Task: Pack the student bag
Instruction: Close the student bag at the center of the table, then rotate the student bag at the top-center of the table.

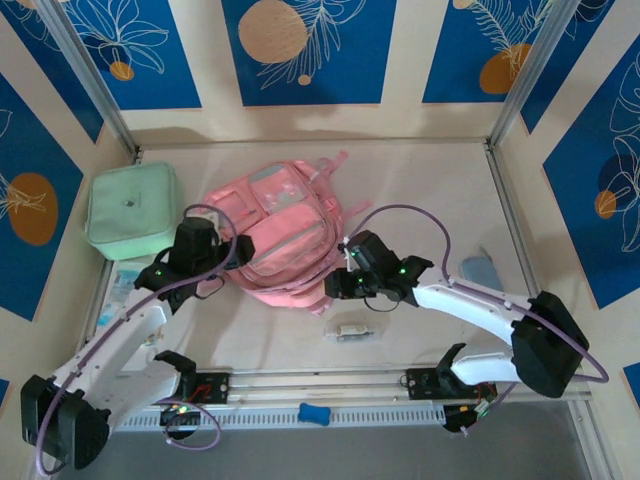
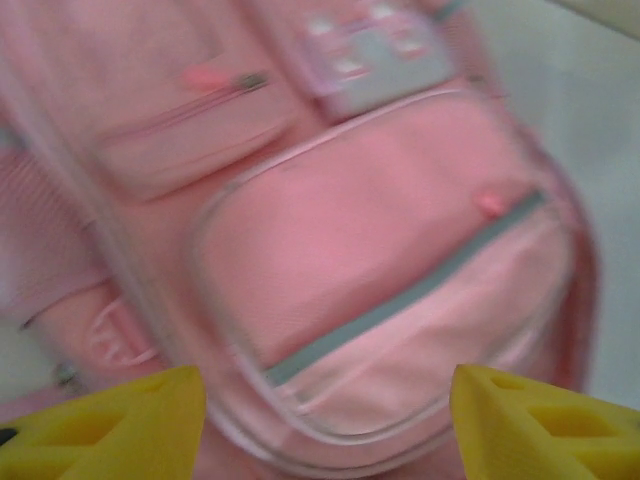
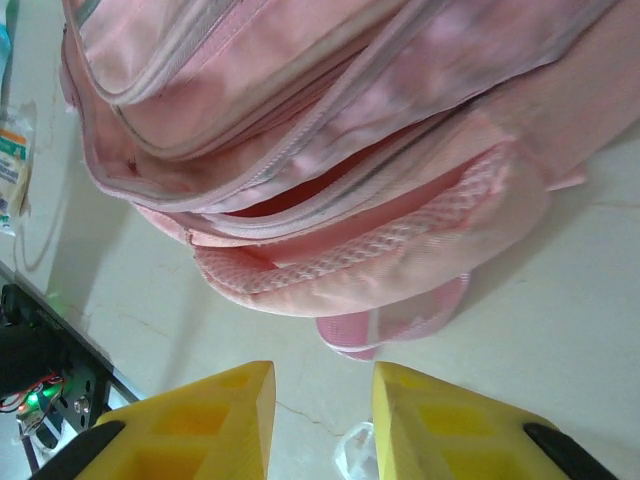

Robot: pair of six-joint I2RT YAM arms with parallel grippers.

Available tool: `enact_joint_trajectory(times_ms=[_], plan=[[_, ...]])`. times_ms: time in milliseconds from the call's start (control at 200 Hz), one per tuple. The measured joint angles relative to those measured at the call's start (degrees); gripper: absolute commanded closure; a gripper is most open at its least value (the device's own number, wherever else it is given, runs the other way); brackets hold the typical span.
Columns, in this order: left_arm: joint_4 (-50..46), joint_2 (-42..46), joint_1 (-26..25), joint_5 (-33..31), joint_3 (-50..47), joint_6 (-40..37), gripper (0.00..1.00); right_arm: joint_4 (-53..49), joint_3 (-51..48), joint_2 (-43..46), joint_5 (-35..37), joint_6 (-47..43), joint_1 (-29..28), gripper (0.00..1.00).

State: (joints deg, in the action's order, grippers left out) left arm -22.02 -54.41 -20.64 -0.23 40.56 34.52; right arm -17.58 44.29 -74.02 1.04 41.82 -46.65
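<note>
The student bag [image 1: 280, 232] is lying flat and crooked with open space [image 1: 425, 190] around it, so the whole bag will slide and turn when the robot pulls the bag's side.
The student bag [image 1: 285, 235], a soft pink backpack with pale grey-blue panels, lies flat in the middle of the table. My left gripper [image 1: 236, 256] is at its left side. In the left wrist view this gripper [image 2: 325, 430] is open wide above a front pocket of the bag [image 2: 380, 250], with nothing between its yellow fingertips [image 2: 110, 425]. My right gripper [image 1: 336, 284] is at the bag's near right corner. It stands open [image 3: 322, 415] over bare table, just short of the bag [image 3: 330, 150]. A zip there gapes and shows a reddish inside.
A mint green square case [image 1: 132, 210] lies at the left, with a printed packet [image 1: 125, 280] in front of it. A small clear plastic packet [image 1: 350, 332] lies near the right gripper. A pale blue item [image 1: 480, 270] is at the right, and a blue block [image 1: 313, 413] sits by the arm bases.
</note>
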Motion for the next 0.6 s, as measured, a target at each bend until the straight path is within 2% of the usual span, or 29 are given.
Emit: enact_joint_trajectory(times_ms=[95, 190, 330, 425, 600], plan=[[-0.07, -0.13, 6.40, 1.03, -2.82, 1.99, 0.35, 0.42, 1.11, -2.67, -0.57, 1.84, -1.14, 0.69], [0.52, -1.64, 12.15, 2.84, -4.20, 3.41, 0.43, 0.59, 1.38, -4.20, -0.74, 2.84, -2.45, 0.69], [4.20, -6.54, 18.67, 5.92, -5.86, 5.42, 0.45, 0.46, 1.70, -4.94, -0.48, 4.09, -4.11, 0.69], [7.72, -10.93, 20.92, 8.07, -6.40, 6.23, 0.48, 0.48, 1.73, -4.94, -0.44, 4.72, -4.48, 0.69], [12.96, -19.80, 21.75, 9.57, -6.12, 7.21, 0.50, 0.48, 1.73, -4.96, -0.39, 5.20, -4.50, 0.68]])
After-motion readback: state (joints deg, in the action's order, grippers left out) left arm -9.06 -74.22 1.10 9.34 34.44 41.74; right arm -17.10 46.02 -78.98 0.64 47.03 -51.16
